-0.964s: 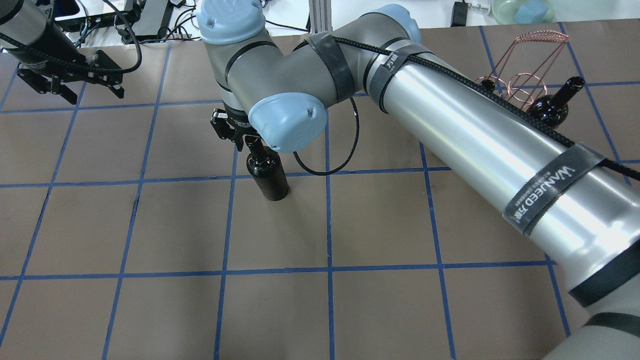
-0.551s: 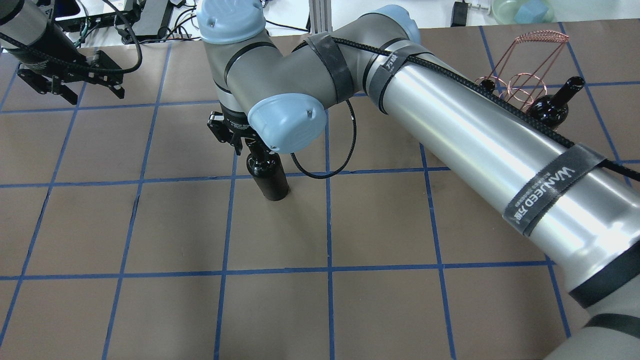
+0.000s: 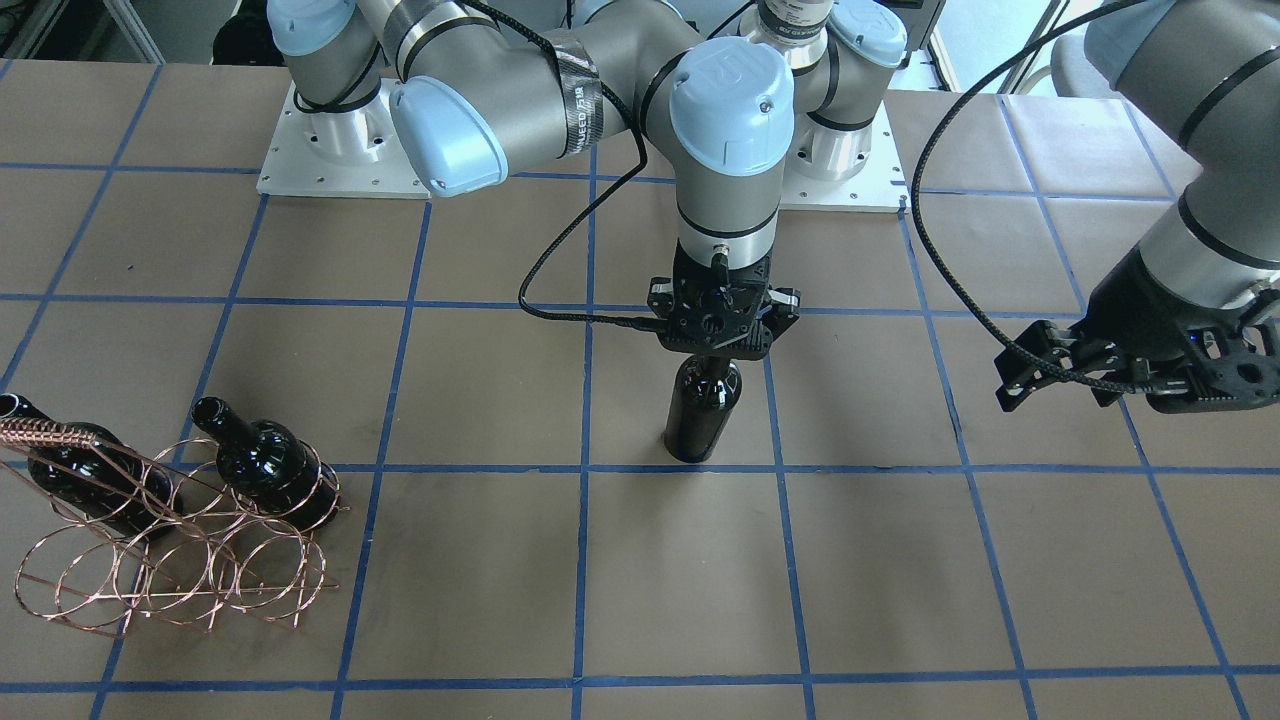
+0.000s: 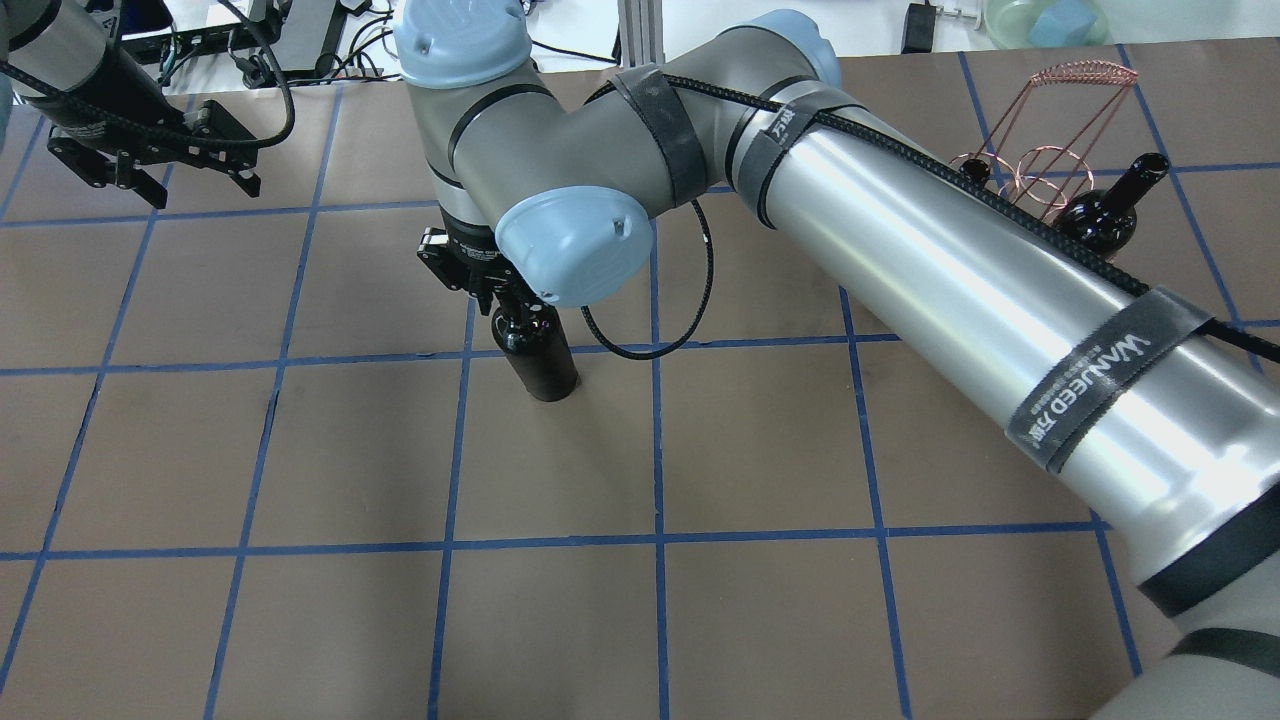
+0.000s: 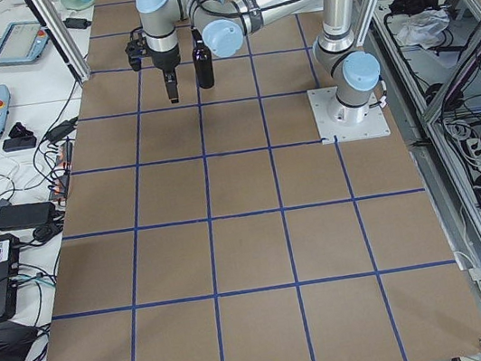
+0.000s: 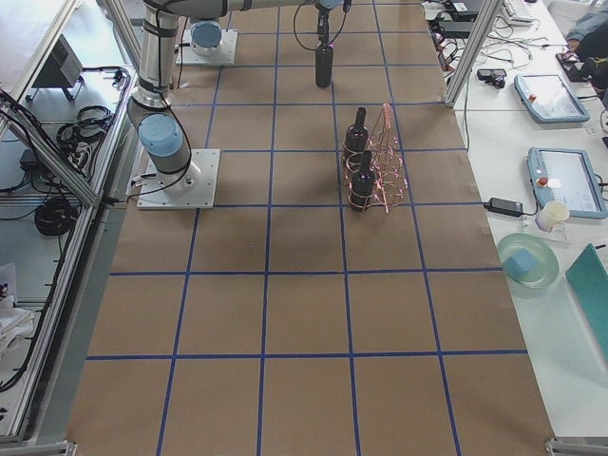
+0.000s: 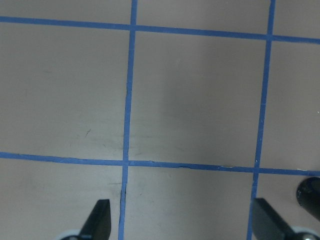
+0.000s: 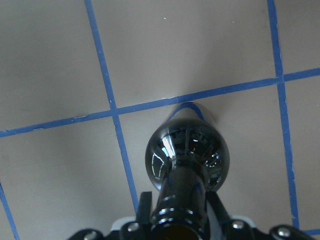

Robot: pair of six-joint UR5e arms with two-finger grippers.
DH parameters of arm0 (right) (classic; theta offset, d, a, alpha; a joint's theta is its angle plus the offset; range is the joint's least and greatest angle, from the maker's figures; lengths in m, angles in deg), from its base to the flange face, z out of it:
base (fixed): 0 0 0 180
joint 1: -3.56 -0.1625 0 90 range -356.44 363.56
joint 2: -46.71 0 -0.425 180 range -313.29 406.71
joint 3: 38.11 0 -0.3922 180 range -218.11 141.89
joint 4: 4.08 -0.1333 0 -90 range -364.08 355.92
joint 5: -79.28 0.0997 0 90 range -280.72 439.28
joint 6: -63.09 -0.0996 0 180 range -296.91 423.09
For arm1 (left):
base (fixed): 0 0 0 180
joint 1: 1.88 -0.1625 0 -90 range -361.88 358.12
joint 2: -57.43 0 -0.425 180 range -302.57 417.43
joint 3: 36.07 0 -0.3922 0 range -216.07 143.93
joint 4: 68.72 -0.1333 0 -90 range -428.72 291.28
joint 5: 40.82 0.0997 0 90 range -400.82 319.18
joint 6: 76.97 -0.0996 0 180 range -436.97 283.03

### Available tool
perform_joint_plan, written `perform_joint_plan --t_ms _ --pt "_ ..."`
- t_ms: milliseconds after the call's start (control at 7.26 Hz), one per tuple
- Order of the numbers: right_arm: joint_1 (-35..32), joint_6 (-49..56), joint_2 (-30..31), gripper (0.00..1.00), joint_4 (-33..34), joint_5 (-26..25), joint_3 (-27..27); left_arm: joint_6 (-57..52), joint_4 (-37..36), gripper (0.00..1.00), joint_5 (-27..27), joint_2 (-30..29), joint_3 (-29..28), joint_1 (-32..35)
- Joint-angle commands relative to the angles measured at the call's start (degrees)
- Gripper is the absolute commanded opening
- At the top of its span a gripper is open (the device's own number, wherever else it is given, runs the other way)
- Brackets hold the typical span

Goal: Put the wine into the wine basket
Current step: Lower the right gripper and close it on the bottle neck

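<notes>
The wine bottle's body is at a crooked slant under my right gripper. Next, I open the gripper, line it up with the bottle and grip its neck straight before I lift.
The wine bottle, glossy and near-black, stands upright near the table's middle; it also shows in the overhead view and the right wrist view. My right gripper comes down from above and is shut on the bottle's neck. The copper wire wine basket stands at my far right. Two look-alike bottles lie tilted in its rings. My left gripper hangs open and empty over bare table at my far left.
My right arm's long silver forearm crosses the table between the standing bottle and the basket. The arms' white base plates sit at the robot's edge. A green bowl with a blue block and tablets lie off the table.
My right gripper has closed on the bottle's neck. The bottle has stayed in place. My left gripper has drifted slightly to the right.
</notes>
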State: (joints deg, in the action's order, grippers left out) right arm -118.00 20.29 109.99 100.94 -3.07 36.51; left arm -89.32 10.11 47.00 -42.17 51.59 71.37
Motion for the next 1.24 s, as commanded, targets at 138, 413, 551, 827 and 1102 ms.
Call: perform_joint_plan --t_ms 138,413,551,827,1102 --pt "0.0 0.0 0.43 0.33 0.01 -0.18 0.0 -0.3 0.45 1.0 -0.37 0.46 1.63 0.32" --pt "0.0 -0.09 1.13 0.28 0.1 -0.18 0.0 0.41 0.19 1.0 -0.28 1.33 1.64 0.4" --pt "-0.09 -0.87 1.05 0.3 0.1 0.17 0.09 0.41 -0.25 1.0 -0.37 0.9 1.64 0.49" --pt "-0.17 -1.67 1.14 0.8 0.97 0.17 1.66 -0.3 -0.16 1.0 -0.37 0.28 1.64 0.58" --pt "-0.61 -1.5 1.05 0.97 4.31 -0.01 2.72 -0.56 -0.51 1.0 -0.81 0.72 1.64 0.58"
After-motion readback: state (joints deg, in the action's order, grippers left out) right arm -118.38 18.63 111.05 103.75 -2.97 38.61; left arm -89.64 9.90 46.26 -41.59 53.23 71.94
